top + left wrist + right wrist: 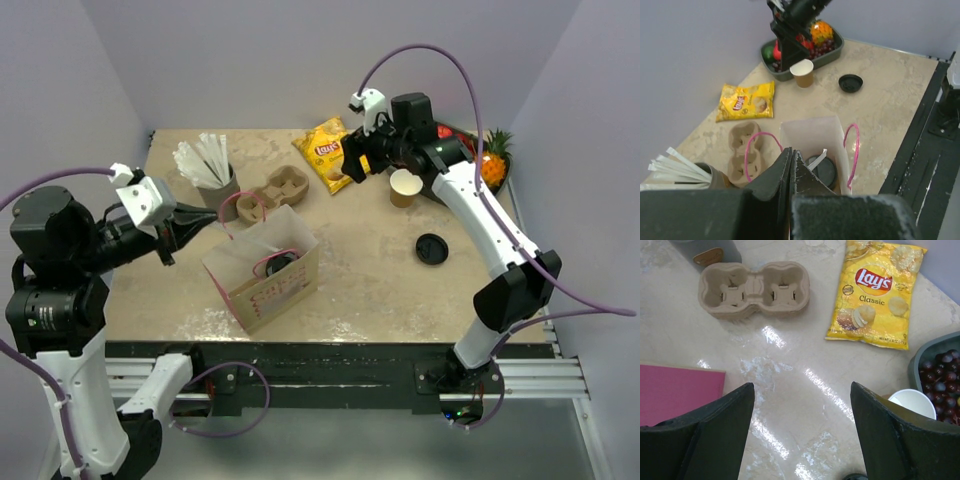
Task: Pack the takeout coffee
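The white straw (pixel 818 159) in my left gripper is aimed into the paper bag's opening (pixel 256 250). I go on tilting it down until its end is inside, and then let go.
The takeout coffee (pixel 283 263) stands inside the open paper bag (pixel 268 290); only its black lid (pixel 824 171) shows, with a white straw held over it by my left gripper. My left gripper (pixel 212 216) is shut above the bag's rim, well higher than its pink handles. In the left wrist view its fingers (pixel 791 155) are pressed together, and they hold a white straw between them. My right gripper (pixel 353 166) hangs open over the far part of the table. Its fingertips (pixel 751 390) stand wide apart above bare tabletop with nothing between them.
A lidless tan cup (pixel 405 187) stands before the fruit tray (pixel 503 176). A loose black lid (pixel 431 248) lies nearer. A chips bag (pixel 330 152), a cardboard cup carrier (pixel 272 192) and a holder of straws (pixel 210 172) sit at the back.
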Robot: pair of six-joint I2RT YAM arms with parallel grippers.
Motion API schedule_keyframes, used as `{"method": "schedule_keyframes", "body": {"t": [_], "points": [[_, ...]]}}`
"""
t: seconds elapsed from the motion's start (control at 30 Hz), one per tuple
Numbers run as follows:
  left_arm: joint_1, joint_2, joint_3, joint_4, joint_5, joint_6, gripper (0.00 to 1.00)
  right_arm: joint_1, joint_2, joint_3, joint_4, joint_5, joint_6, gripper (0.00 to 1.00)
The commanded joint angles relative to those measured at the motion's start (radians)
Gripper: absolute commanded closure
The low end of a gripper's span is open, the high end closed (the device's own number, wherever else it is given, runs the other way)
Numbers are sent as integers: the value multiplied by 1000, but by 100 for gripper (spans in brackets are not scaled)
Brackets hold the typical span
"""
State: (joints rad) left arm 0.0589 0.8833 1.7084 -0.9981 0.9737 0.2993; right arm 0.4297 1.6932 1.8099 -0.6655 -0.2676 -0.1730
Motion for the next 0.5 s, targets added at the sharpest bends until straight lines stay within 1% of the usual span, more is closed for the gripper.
{"method": "schedule_keyframes", "body": {"t": [0.0,0.03,0.17,0.33,0.47], "points": [[9,19,-35,-181,37,148,100,-5,-41,-14,10,13,-8,20],[7,23,-45,-192,36,176,100,-5,-43,-14,7,13,-6,20],[9,48,-78,-192,-12,178,100,-6,-46,-12,-3,1,-5,19],[7,82,-63,-191,-32,201,100,-6,-52,-35,-9,-31,7,19],[7,134,-35,-296,-41,308,100,-5,-50,-47,-8,-44,13,19]]}}
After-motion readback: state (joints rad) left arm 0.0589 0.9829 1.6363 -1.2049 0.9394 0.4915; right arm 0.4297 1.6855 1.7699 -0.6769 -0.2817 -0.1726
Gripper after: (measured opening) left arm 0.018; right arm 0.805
